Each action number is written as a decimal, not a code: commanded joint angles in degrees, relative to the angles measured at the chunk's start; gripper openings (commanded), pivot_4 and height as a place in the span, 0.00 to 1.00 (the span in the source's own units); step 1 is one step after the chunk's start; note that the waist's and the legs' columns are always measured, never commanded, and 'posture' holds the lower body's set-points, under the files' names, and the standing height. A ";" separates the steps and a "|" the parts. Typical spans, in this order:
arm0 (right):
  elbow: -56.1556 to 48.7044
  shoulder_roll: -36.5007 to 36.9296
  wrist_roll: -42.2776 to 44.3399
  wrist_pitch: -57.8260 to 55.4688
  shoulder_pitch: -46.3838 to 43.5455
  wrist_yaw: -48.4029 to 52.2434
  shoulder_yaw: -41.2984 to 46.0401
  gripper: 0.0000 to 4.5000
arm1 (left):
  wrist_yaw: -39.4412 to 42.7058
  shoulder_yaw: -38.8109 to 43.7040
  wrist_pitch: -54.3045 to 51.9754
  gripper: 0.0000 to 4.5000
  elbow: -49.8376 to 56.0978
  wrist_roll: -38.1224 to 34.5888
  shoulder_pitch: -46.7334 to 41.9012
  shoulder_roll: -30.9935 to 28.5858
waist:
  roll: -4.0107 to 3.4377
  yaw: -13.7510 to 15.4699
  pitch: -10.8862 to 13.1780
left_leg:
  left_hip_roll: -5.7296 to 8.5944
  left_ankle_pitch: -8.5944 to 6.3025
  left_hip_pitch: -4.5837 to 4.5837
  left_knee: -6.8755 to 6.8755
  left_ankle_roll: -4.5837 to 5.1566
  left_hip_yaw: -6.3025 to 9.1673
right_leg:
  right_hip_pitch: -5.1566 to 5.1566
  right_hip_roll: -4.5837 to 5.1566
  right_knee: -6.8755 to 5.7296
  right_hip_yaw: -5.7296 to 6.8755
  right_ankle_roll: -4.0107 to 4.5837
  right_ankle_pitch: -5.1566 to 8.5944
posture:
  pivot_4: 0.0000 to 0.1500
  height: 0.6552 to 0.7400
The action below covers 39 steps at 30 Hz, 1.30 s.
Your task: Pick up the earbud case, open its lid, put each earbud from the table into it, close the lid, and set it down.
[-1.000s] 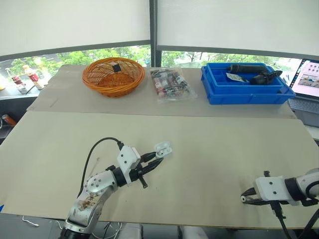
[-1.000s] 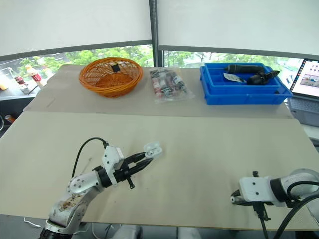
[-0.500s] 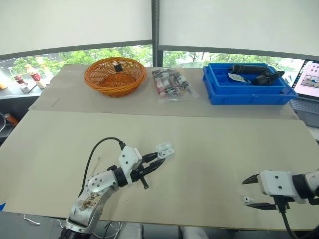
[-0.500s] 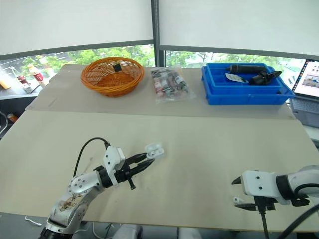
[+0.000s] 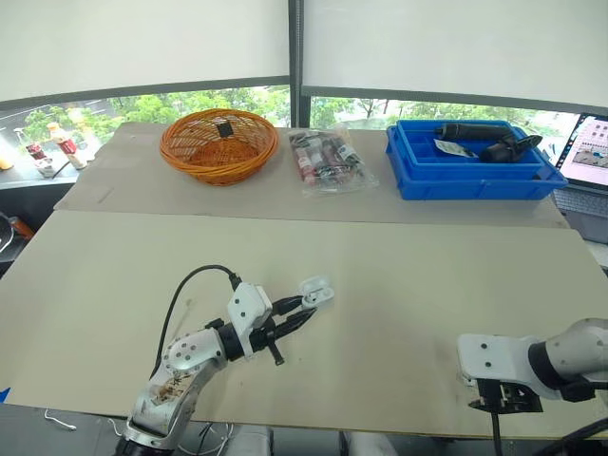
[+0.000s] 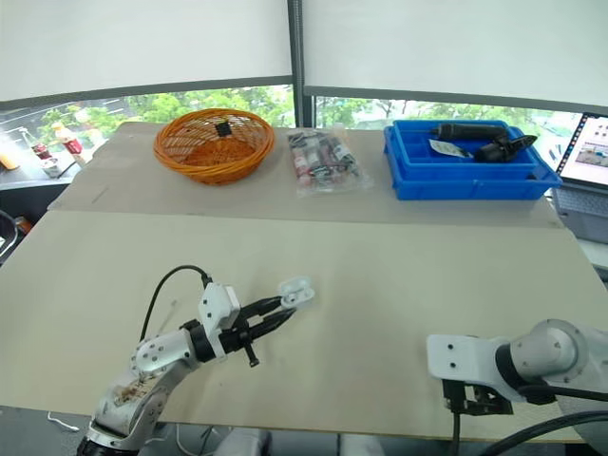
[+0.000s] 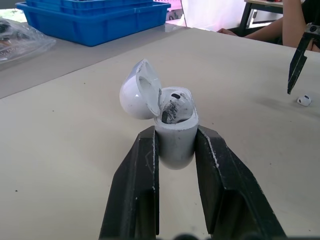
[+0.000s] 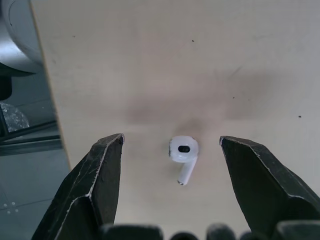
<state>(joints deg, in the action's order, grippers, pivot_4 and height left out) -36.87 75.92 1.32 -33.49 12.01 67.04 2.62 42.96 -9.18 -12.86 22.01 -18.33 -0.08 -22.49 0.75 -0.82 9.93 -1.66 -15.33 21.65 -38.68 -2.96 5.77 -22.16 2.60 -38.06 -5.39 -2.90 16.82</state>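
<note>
The slim stem (image 8: 187, 173) of the white earbud (image 8: 183, 150) joins a wider head, so the stem should go out of sight inside the earbud case while the head stays showing when I lower the earbud in.
The white earbud case (image 7: 174, 136) stands upright between the black fingers of my left gripper (image 7: 175, 150), which is shut on its body. Its lid (image 7: 136, 93) is tipped open, and one earbud (image 7: 172, 104) sits inside. From the head, the case (image 5: 315, 290) hovers over the middle of the table. A loose white earbud (image 8: 183, 152) lies on the table between the spread fingers of my right gripper (image 8: 171, 139), which is open and points down at it. That gripper (image 5: 496, 404) is at the table's front right edge.
Along the back stand an orange wicker basket (image 5: 218, 144), a clear bag of small items (image 5: 326, 161) and a blue tray (image 5: 475, 185) holding dark tools. A laptop (image 5: 591, 152) sits at far right. A person's arm (image 7: 280, 25) rests beyond the table.
My right gripper, shut a second ago, opened, left the earbud on the table and turned to point down over it. The left gripper with the case barely moved.
</note>
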 commanded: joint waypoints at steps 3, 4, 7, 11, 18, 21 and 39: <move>3.43 0.02 -1.47 0.24 -4.23 -0.58 -3.81 0.76 | -0.42 0.11 0.35 0.12 2.20 -0.65 -0.26 -0.04 | 0.00 -0.01 0.00 | 0.00 0.00 -0.01 0.00 0.00 0.00 | 0.00 0.00 0.00 0.01 0.00 0.00 | 1.00 0.69; 4.15 0.00 -1.73 0.58 -4.90 -0.64 -4.47 0.76 | -0.48 0.07 0.36 0.12 2.21 -0.64 -0.24 -0.01 | 0.01 -0.01 0.00 | 0.00 0.00 0.00 0.00 0.00 0.00 | 0.00 0.00 0.00 0.01 0.00 0.00 | 1.00 0.69; 5.34 0.00 -1.82 0.98 -6.31 -0.27 -5.77 0.76 | -0.72 -0.11 0.37 0.12 2.39 -0.59 -0.10 0.11 | 0.06 -0.03 -0.01 | -0.01 0.00 -0.01 0.00 0.00 0.00 | 0.01 0.00 0.01 0.01 0.00 0.00 | 1.00 0.69; 5.60 -0.12 -1.32 0.96 -7.42 0.56 -6.90 0.76 | -0.92 -0.18 0.42 0.12 2.36 -0.62 -0.07 0.11 | 0.07 -0.09 -0.02 | -0.03 0.00 -0.03 0.00 0.00 0.00 | 0.01 -0.02 -0.01 0.02 0.01 0.00 | 1.00 0.69; 6.23 -0.18 -1.26 1.58 -8.47 1.82 -8.23 0.48 | -1.13 -0.28 0.53 0.12 2.14 -0.58 -0.25 0.25 | 0.18 -0.24 -0.06 | -0.03 0.00 -0.03 -0.01 0.00 0.01 | 0.02 -0.02 -0.01 0.02 0.01 -0.01 | 1.00 0.69; 6.15 -0.46 -1.23 1.38 -9.12 2.13 -8.55 0.28 | -1.12 -0.38 0.62 0.12 1.96 -0.51 -0.31 0.34 | 0.24 -0.48 -0.09 | -0.04 0.00 -0.08 -0.01 0.00 0.00 | 0.04 -0.03 -0.01 0.01 0.03 -0.02 | 1.00 0.69; 1.04 -24.74 15.08 -2.61 -25.37 -12.79 5.13 0.07 | -1.21 -0.40 1.90 0.12 -4.58 -1.17 -8.20 4.85 | 0.22 -0.27 -0.04 | -0.04 0.01 -0.03 -0.03 -0.01 0.03 | 0.02 -0.08 -0.04 0.02 0.04 -0.06 | 1.00 0.69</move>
<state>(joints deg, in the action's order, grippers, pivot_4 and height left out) -32.93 54.08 13.10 -35.50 -12.18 58.48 5.05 41.89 -9.94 -12.40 17.19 -18.23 -7.08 -18.40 0.97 -1.09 9.89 -1.69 -15.32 21.67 -38.73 -2.96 5.81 -22.17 2.53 -38.11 -5.36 -2.86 16.76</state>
